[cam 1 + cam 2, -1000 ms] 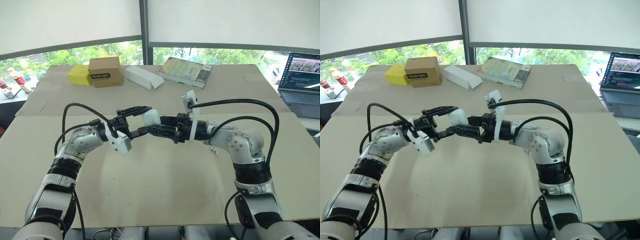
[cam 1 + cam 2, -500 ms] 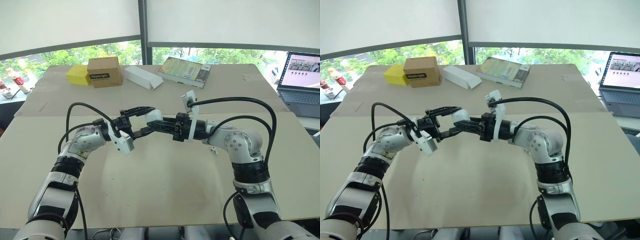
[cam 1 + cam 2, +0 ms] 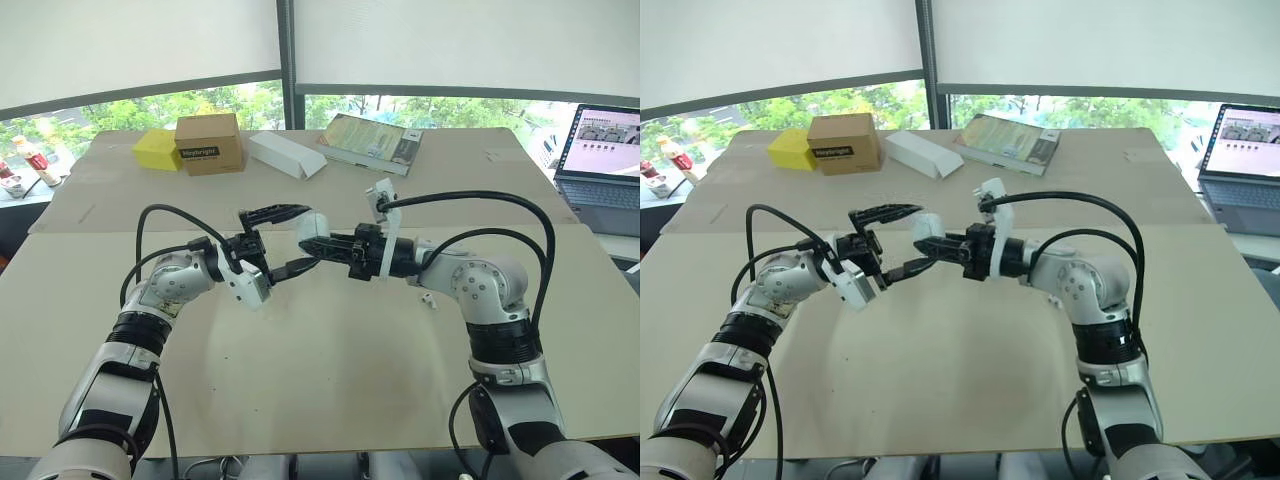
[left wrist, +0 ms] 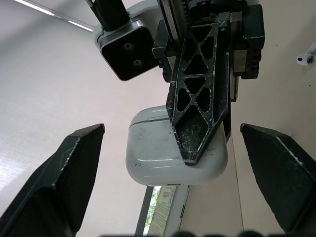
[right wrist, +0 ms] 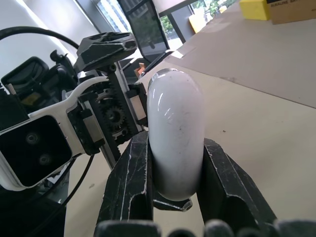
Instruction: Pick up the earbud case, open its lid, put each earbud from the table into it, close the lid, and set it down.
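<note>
A thin seam [image 4: 147,121] runs across the white earbud case near one end. The lid [image 4: 154,113] will therefore swing back and stay attached and open when I open it.
The white earbud case [image 3: 309,226] hangs above the middle of the table, its lid closed, with my right gripper [image 5: 175,148] shut on it. In the right wrist view its two fingers [image 5: 129,174] press the case's sides. My left gripper [image 3: 303,238] faces it from the left and stands open. Its fingers [image 4: 69,173] spread wide on either side of the case without touching it. One white earbud [image 3: 427,299] lies on the table beneath my right forearm; the same earbud [image 4: 305,56] appears in the left wrist view.
At the back of the table stand a yellow box [image 3: 158,148], a brown cardboard box [image 3: 211,143], a long white box [image 3: 287,154] and a book [image 3: 373,142]. An open laptop [image 3: 600,160] sits at the far right, bottles [image 3: 35,158] at the far left.
My right gripper has shut on the case, which the left gripper held a second ago. The left gripper has then opened and let go of it.
</note>
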{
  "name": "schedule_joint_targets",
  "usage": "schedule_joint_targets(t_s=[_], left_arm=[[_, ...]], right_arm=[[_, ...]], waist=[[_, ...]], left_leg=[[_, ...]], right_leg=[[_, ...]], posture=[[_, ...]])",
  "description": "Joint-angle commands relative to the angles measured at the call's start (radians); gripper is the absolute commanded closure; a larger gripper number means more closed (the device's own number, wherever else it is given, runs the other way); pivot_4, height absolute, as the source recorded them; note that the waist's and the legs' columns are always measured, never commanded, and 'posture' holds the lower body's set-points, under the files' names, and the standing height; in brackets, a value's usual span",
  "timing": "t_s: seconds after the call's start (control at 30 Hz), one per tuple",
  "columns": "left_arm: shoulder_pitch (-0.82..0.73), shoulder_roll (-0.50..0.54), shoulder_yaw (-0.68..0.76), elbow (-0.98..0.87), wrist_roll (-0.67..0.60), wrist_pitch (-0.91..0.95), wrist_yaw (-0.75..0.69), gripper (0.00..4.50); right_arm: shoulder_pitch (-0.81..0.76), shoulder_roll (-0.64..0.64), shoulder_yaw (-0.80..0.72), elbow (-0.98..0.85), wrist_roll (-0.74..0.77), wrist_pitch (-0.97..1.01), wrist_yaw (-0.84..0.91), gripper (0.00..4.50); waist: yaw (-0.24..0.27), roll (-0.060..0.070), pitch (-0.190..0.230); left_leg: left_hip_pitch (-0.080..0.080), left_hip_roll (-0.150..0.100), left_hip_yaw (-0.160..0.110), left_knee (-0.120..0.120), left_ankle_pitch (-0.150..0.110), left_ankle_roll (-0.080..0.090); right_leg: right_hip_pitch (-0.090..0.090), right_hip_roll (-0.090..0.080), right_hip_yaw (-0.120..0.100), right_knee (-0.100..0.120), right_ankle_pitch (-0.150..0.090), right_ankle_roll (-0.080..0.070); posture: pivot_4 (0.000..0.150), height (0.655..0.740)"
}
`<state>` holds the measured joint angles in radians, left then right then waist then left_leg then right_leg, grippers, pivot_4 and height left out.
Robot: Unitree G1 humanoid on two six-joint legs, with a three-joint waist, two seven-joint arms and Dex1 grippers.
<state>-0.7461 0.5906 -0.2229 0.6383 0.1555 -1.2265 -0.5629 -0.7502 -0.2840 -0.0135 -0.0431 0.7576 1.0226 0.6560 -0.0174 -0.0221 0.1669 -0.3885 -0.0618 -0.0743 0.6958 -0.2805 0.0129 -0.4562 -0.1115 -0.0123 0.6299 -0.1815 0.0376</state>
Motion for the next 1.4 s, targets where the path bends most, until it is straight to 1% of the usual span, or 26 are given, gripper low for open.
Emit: schedule_joint_targets(t_s=[0.03, 0.13, 0.2, 0.27, 0.3, 0.37, 0.43, 0.53, 0.67, 0.83, 1.1, 1.4], left_arm=[[0.006, 0.029, -0.013, -0.095, -0.092, 0.075, -0.045, 0.0], [0.031, 0.047, -0.023, -0.186, -0.186, 0.21, -0.115, 0.0], [0.044, 0.056, -0.023, -0.259, -0.288, 0.409, -0.197, 0.0], [0.057, 0.059, -0.014, -0.318, -0.371, 0.591, -0.267, 0.53], [0.059, 0.067, -0.019, -0.345, -0.402, 0.706, -0.312, 0.87], [0.058, 0.08, -0.028, -0.393, -0.433, 0.878, -0.38, 1.81], [0.051, 0.081, -0.022, -0.438, -0.459, 1.014, -0.42, 1.81], [0.029, 0.077, -0.012, -0.465, -0.467, 1.144, -0.472, 1.81], [0.001, 0.074, -0.005, -0.459, -0.447, 1.213, -0.523, 1.81], [-0.051, 0.056, -0.012, -0.403, -0.4, 1.209, -0.57, 1.81], [-0.104, 0.025, -0.027, -0.375, -0.345, 1.224, -0.642, 1.81], [-0.101, 0.012, -0.023, -0.4, -0.345, 1.262, -0.715, 1.81]], right_arm=[[0.004, -0.023, -0.032, 0.015, -0.056, -0.093, -0.02, 3.72], [0.018, -0.065, 0.006, 0.039, -0.154, -0.185, -0.019, 3.72], [0.036, -0.141, 0.104, 0.052, -0.296, -0.326, 0.033, 3.72], [0.044, -0.192, 0.177, 0.067, -0.399, -0.442, 0.076, 3.72], [0.038, -0.207, 0.202, 0.077, -0.441, -0.502, 0.094, 3.72], [0.027, -0.224, 0.233, 0.092, -0.5, -0.591, 0.122, 3.72], [0.016, -0.238, 0.263, 0.099, -0.554, -0.663, 0.154, 3.72], [0.004, -0.246, 0.294, 0.095, -0.605, -0.726, 0.199, 3.72], [-0.007, -0.252, 0.321, 0.077, -0.647, -0.762, 0.244, 3.72], [-0.016, -0.261, 0.363, 0.041, -0.712, -0.794, 0.292, 3.72], [-0.035, -0.237, 0.37, -0.001, -0.748, -0.74, 0.314, 3.72], [-0.042, -0.232, 0.365, -0.009, -0.759, -0.715, 0.318, 3.72]], waist=[[0.0, 0.0, 0.0], [-0.002, 0.0, 0.0], [-0.001, 0.0, 0.0], [-0.004, 0.0, 0.0], [-0.008, 0.0, 0.0], [-0.021, 0.0, 0.0], [-0.028, 0.0, 0.0], [-0.032, 0.0, 0.0], [-0.027, 0.0, 0.0], [-0.022, 0.0, 0.0], [-0.022, 0.0, 0.0], [-0.024, 0.0, 0.0]], left_leg=[[0.0, 0.0, 0.0, 0.0, 0.0, 0.0], [0.0, 0.0, 0.0, 0.0, 0.0, 0.0], [0.0, 0.0, 0.0, 0.0, 0.0, 0.0], [0.0, 0.0, 0.0, 0.001, 0.0, 0.0], [0.0, -0.001, 0.0, 0.001, 0.0, 0.0], [0.0, 0.0, 0.0, 0.001, 0.0, 0.0], [0.0, 0.001, 0.0, 0.0, 0.0, 0.0], [0.0, 0.002, 0.001, 0.001, 0.0, 0.0], [0.0, 0.002, 0.001, 0.001, 0.003, -0.004], [0.0, 0.002, 0.001, 0.002, 0.003, -0.004], [0.0, 0.002, 0.001, 0.002, 0.003, -0.004], [-0.001, 0.002, 0.001, 0.002, 0.003, -0.004]], right_leg=[[0.0, 0.0, 0.0, 0.0, 0.0, 0.0], [0.0, 0.0, 0.0, 0.0, 0.0, 0.0], [0.0, 0.0, 0.0, 0.001, 0.0, 0.0], [0.0, 0.0, 0.0, 0.0, 0.0, 0.0], [0.0, 0.0, 0.0, 0.001, 0.0, 0.0], [0.0, 0.001, 0.0, 0.0, 0.0, 0.0], [0.0, 0.002, 0.0, 0.001, 0.0, 0.0], [0.0, 0.003, 0.001, 0.001, 0.0, 0.0], [0.0, 0.003, 0.001, 0.0, 0.0, 0.0], [0.001, 0.003, 0.001, 0.0, 0.0, 0.0], [0.001, 0.003, 0.001, 0.0, 0.0, 0.0], [0.001, 0.003, 0.001, 0.001, 0.0, 0.0]], posture=[[0.15, 0.74], [0.15, 0.74], [0.15, 0.74], [0.15, 0.74], [0.15, 0.74], [0.15, 0.74], [0.15, 0.74], [0.15, 0.74], [0.15, 0.74], [0.15, 0.74], [0.15, 0.74], [0.15, 0.74]])
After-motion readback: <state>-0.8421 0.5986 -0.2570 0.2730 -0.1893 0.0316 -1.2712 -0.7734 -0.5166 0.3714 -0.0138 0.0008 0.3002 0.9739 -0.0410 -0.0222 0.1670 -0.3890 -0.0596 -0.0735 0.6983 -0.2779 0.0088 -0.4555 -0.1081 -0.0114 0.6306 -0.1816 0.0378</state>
